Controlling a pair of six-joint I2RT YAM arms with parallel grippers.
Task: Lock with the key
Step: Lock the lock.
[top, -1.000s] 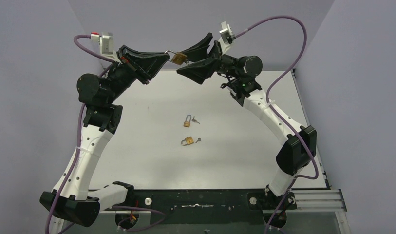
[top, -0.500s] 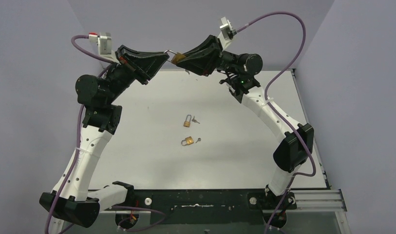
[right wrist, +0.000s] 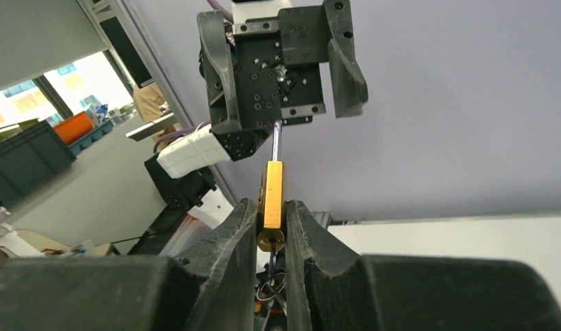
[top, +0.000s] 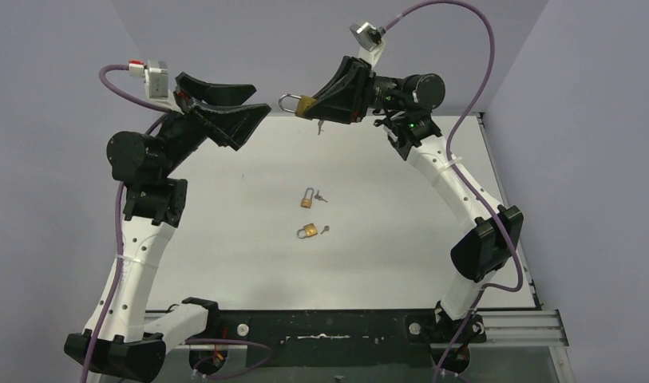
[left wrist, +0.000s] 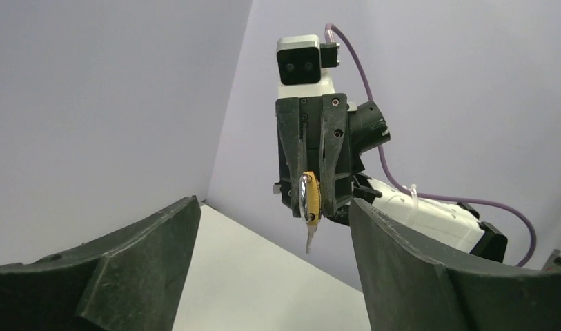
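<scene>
The padlock's body (top: pixel 305 106) is clamped in my right gripper above the key, which leaves the steel shackle (top: pixel 288 102) free. My left gripper should therefore reach in and close on the shackle.
High above the far side of the table, my right gripper (top: pixel 306 104) is shut on a brass padlock (top: pixel 303 104). Its steel shackle (top: pixel 289 101) points left toward my left gripper (top: pixel 259 100). A key (top: pixel 319 125) hangs from the padlock's underside. The left gripper stands open and empty, a short gap away from the shackle. In the right wrist view the padlock (right wrist: pixel 272 198) is pinched edge-on between the fingers (right wrist: pixel 239 234), with a key ring (right wrist: pixel 269 286) dangling below. Through the left wrist view the padlock (left wrist: pixel 308 198) and key (left wrist: pixel 310 238) show past the spread jaws.
Two more brass padlocks lie mid-table, one (top: pixel 306 198) with a key (top: pixel 321 197) beside it, another (top: pixel 306 232) with its key (top: pixel 326 230). Grey walls close the back and sides. A purple cable (top: pixel 464 48) loops over the right arm.
My left gripper let go of the shackle, opened and drew back to the left. My right gripper closed on the padlock's body and now carries it alone, slightly further right.
</scene>
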